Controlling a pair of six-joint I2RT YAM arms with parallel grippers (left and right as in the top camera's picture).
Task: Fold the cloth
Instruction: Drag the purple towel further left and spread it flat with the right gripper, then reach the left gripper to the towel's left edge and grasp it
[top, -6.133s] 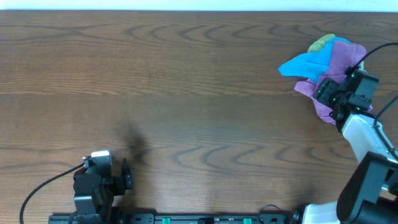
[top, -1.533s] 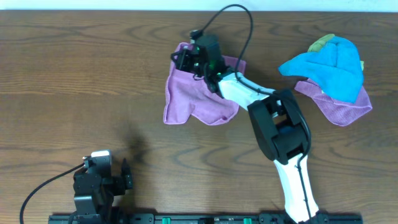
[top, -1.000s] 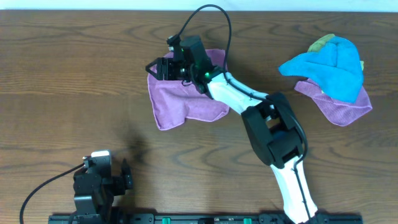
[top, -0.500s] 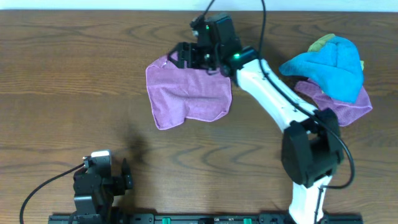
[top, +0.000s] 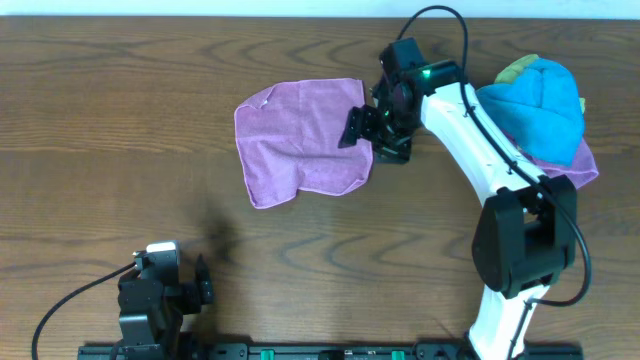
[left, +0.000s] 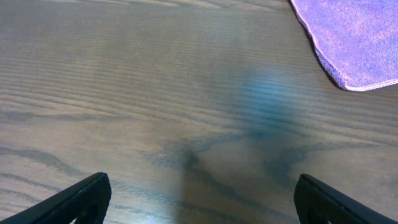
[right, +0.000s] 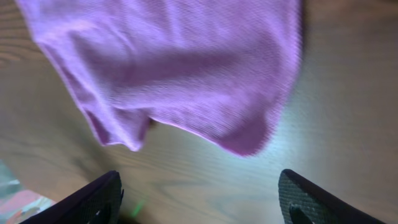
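The purple cloth's near corner (top: 347, 190) points toward the open fingers of the robot's right gripper, so the gripper should go on down to that corner before it closes, until the fingers are on both sides of its edge (top: 364, 180).
A purple cloth (top: 300, 140) lies spread mostly flat on the wooden table at centre back, its lower right part uneven. It also shows in the right wrist view (right: 174, 62), and one corner of it shows in the left wrist view (left: 357, 37). My right gripper (top: 368, 136) is open and empty, hovering at the cloth's right edge; in its own view (right: 199, 199) only bare table lies between the fingers. My left gripper (top: 205, 290) rests at the near left of the table, open and empty (left: 199, 199), well away from the cloth.
A pile of cloths sits at the back right: a blue one (top: 540, 105) on top, a purple one (top: 580, 168) beneath, and a green one (top: 515, 68) behind. The right arm reaches across in front of the pile.
The right gripper carried the purple cloth from the pile to the table's middle, laid it down, let go and drew back to the cloth's right edge. The left arm has not moved.
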